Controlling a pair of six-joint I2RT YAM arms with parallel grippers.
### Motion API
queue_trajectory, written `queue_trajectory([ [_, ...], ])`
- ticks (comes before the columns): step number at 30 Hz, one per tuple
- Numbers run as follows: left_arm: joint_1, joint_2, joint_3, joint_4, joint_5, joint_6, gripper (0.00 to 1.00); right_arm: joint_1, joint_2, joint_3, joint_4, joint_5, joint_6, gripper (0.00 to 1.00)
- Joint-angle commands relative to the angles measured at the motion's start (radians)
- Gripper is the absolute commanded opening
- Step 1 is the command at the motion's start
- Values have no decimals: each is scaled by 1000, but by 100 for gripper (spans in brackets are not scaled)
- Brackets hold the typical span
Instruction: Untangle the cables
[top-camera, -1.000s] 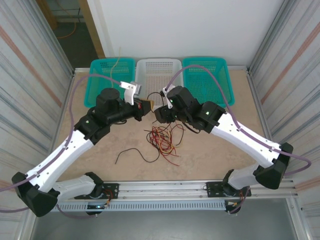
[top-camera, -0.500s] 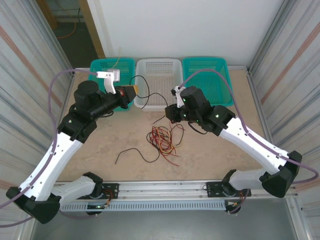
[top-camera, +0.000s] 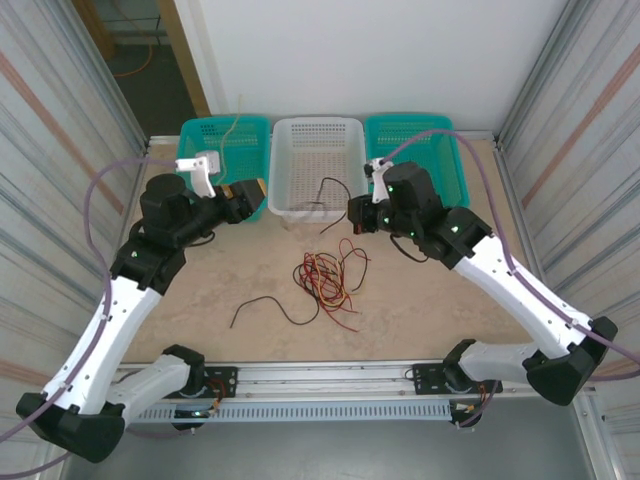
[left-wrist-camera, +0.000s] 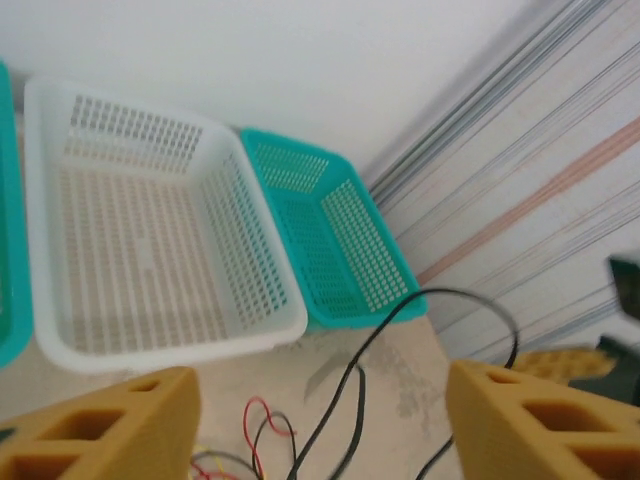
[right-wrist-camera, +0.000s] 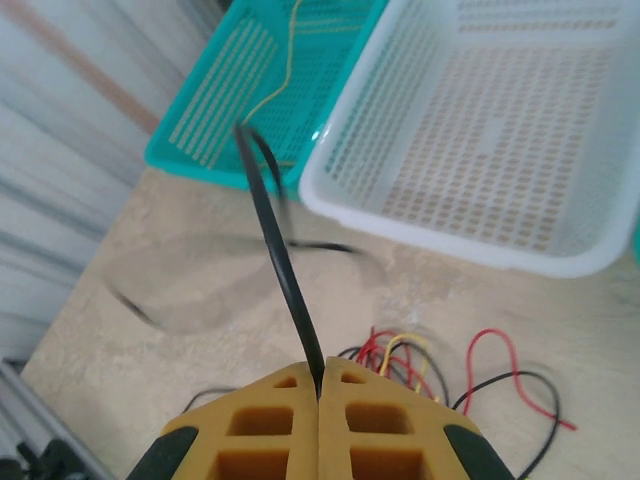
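Observation:
The teal basket beside my left gripper has a pale yellow wire in it. My right gripper should therefore drop its black cable into the empty teal basket.
A tangle of red, black and pale yellow cables lies mid-table, seen also under my right wrist as the tangle. My right gripper is shut on one black cable, which arcs up in front of the white basket; its pads pinch this black cable. Beside the left teal basket my left gripper is open; in its wrist view the left gripper has a black cable crossing the gap untouched. Another black cable lies apart on the table.
Three baskets line the far edge: a teal one holding a pale yellow wire, a white one and a second teal one. Corrugated walls close in both sides. A metal rail runs along the near edge.
My left gripper has opened, let go of the black cable and drawn back left. My right gripper shut on that cable and rose toward the baskets; the free end swung back.

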Motion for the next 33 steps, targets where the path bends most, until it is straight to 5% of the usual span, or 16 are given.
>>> queue_trajectory([
  [1,2,-14,-41,-33,25,-18,72,-78,0,98,-84,40,10,0],
  [9,2,-24,-116,-132,22,1,62,-367,185,314,-253,23,18,0],
  [22,2,-70,-166,-227,3,29,57,-626,496,499,-234,-55,35,0],
  [28,1,-67,-164,-246,4,40,58,-640,621,643,-291,-63,27,32],
  [33,1,-52,-164,-261,-5,51,58,-608,606,642,-304,-33,0,39],
])
